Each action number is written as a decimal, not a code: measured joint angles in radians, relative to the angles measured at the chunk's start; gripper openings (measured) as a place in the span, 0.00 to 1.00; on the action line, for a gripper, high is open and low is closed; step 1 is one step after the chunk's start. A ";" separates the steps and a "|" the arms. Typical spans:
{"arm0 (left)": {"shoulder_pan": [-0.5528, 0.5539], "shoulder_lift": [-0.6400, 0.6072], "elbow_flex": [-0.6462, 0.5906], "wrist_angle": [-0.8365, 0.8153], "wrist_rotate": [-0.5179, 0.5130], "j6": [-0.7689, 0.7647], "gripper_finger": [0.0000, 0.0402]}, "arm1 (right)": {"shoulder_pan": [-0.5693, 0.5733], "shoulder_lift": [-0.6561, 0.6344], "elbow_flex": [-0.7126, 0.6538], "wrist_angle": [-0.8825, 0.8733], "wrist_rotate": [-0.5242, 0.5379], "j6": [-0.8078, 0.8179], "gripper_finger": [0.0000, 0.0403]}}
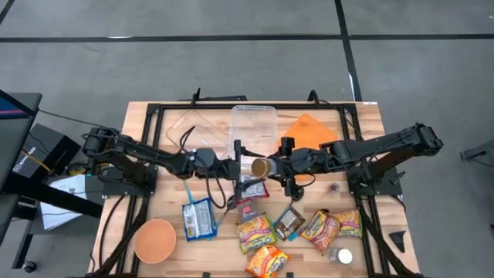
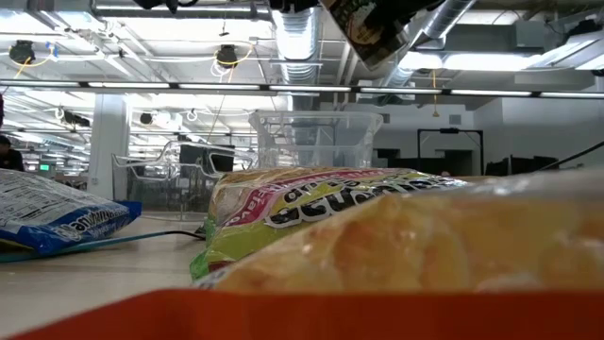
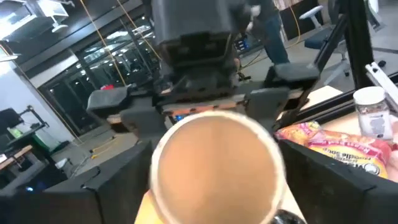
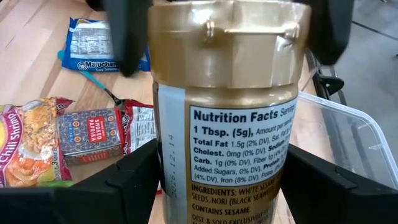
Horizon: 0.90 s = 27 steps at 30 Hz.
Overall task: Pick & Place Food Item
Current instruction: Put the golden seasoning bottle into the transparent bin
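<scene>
Next, I take the jar by its gold lid (image 1: 261, 167) with my left gripper, because my right gripper is holding the jar and the clear bin is on my left gripper's side.
A spice jar (image 1: 261, 167) with a gold lid and a white nutrition label (image 4: 239, 143) hangs over the middle of the table, between my two grippers. My right gripper (image 4: 224, 180) comes from the table's right and is shut on the jar's body. My left gripper (image 3: 214, 186) comes from the table's left, level and open. Its fingers (image 4: 127, 37) stand on either side of the gold lid (image 3: 214, 168), which faces its camera. The low view shows the jar (image 2: 373, 28) tilted, high above the packets. My right gripper pinches the jar's labelled body (image 4: 168, 168) between its two fingers, on the end away from the lid. The fingers slant down from the table's right and lie along the jar. The jar is lifted clear, its lid toward the table's left. My left gripper's fingers flank the lid; whether they touch it, I cannot tell.
A clear plastic tub (image 1: 255, 123) stands just beyond the jar, with an orange sheet (image 1: 309, 130) to its right. Several food packets (image 1: 255, 230), a blue packet (image 1: 199, 220), an orange bowl (image 1: 154, 239) and a small white-capped jar (image 1: 340, 255) lie along the near edge.
</scene>
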<state>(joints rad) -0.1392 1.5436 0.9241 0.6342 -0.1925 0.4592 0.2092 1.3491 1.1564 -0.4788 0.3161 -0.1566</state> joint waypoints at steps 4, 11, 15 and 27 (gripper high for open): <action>0.005 0.000 0.000 -0.008 0.006 -0.008 0.72 | 0.000 0.000 0.000 0.000 0.002 -0.003 0.68; 0.005 0.000 0.000 -0.007 0.005 -0.012 0.67 | 0.000 0.000 0.000 0.000 -0.001 -0.004 0.68; 0.005 0.000 -0.001 -0.003 0.005 -0.015 0.67 | 0.000 0.000 0.000 0.004 -0.002 -0.008 0.68; 0.005 -0.014 -0.003 -0.017 -0.031 0.001 0.67 | -0.001 -0.005 0.000 0.012 0.001 0.000 0.93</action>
<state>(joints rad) -0.1341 1.5293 0.9215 0.6170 -0.2232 0.4606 0.2081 1.3442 1.1564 -0.4664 0.3169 -0.1564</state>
